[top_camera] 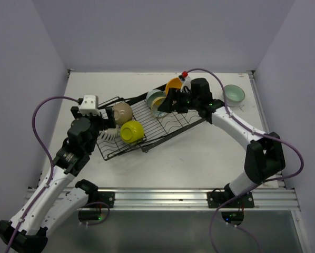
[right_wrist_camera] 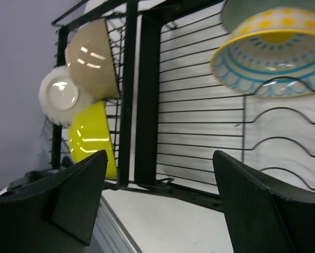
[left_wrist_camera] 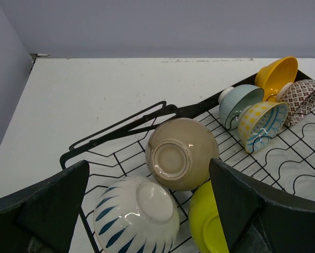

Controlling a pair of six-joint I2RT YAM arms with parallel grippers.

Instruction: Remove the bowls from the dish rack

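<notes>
The lime-yellow bowl's rim is turned toward the empty middle of the rack (top_camera: 150, 126), so my right gripper should keep going toward that rim (top_camera: 142, 130) until its open fingers are on both sides of it.
The black wire dish rack (top_camera: 170, 124) lies slantwise mid-table. At its left end are a beige bowl (top_camera: 122, 111), bottom up, a lime-yellow bowl (top_camera: 131, 131) and a white bowl with blue strokes (left_wrist_camera: 136, 216). My left gripper (top_camera: 107, 126) hovers open over these, its fingers either side of the white and beige (left_wrist_camera: 181, 153) bowls, holding nothing. At the right end stand an orange-yellow bowl (top_camera: 173, 85), a pale ribbed bowl (left_wrist_camera: 239, 103), a yellow-and-blue patterned bowl (right_wrist_camera: 273, 58) and a brown-patterned bowl (left_wrist_camera: 302, 97). My right gripper (top_camera: 168, 103) is open and empty, low beside the patterned bowl.
A pale teal-green bowl (top_camera: 234, 95) stands on the white table (top_camera: 199, 158) at the back right, outside the rack. Walls close in on the left, back and right.
</notes>
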